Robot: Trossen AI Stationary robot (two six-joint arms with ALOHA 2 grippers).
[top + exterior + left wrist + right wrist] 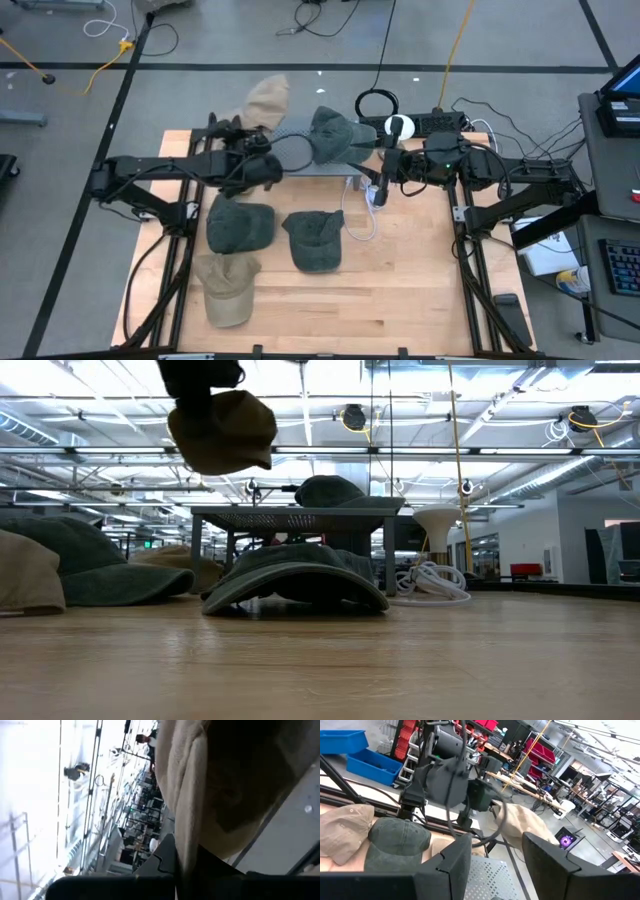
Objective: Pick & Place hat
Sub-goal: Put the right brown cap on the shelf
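Observation:
My left gripper should lower the tan hat [265,103] next until it rests in the rack's open space [293,130] beside the dark green hat, because the tan hat hangs higher than that space.
A tan hat [268,97] hangs from my left gripper [255,148] above the table's far side, and the gripper is shut on it. In the low view the tan hat [225,430] floats above a grey perforated rack [300,515]. A dark green hat [335,130] sits on that rack [325,168]. My right gripper [380,185] is open at the rack's right end and touches nothing. Its wrist view shows the open right gripper [495,865], the tan hat [525,825] and the rack [490,880]. My left gripper pinches the tan hat's cloth [182,850] between its two fingers; which part of the hat that is, I cannot tell. The hat is lifted clear of the table and rack and hangs slack below and beyond the fingers [225,430].
Two dark green hats [240,225] [315,240] and a second tan hat [228,285] lie on the wooden table's near half. A white cable coil [432,582] lies by the rack's right leg. Cables and a black box [435,125] sit beyond the far edge.

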